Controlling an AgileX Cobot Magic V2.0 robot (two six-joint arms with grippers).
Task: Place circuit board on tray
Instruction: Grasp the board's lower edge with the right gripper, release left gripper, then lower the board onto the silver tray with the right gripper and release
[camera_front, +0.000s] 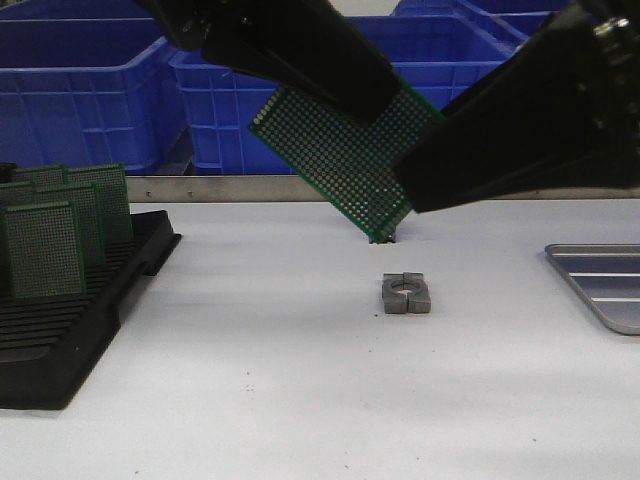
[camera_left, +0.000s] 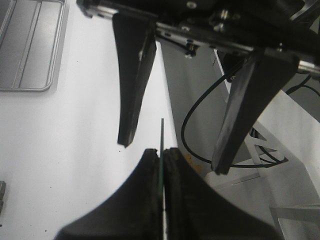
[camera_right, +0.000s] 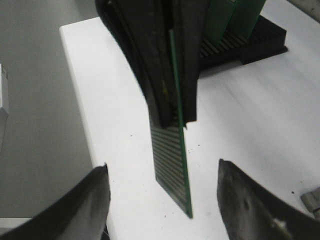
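The tray (camera_front: 606, 286) is a long way from my left gripper. So next my right gripper closes on the circuit board's lower end (camera_front: 376, 207) before my left gripper lets go.
A green perforated circuit board (camera_front: 340, 150) hangs tilted in the air above the middle of the white table. My left gripper (camera_front: 368, 100) comes from the upper left and is shut on the board's top; the left wrist view shows the board edge-on (camera_left: 161, 135) between its closed fingers. My right gripper (camera_front: 410, 195) reaches in from the right and is open, its fingers (camera_right: 95, 200) on either side of the board's lower part (camera_right: 175, 165) without touching it. The grey ribbed metal tray (camera_front: 600, 285) lies at the table's right edge, partly cut off, and also shows in the left wrist view (camera_left: 30, 50).
A black slotted rack (camera_front: 70, 320) with several upright green boards (camera_front: 60, 225) stands at the left. A small grey metal clamp block (camera_front: 406, 294) lies on the table below the held board. Big blue bins (camera_front: 90, 80) line the back.
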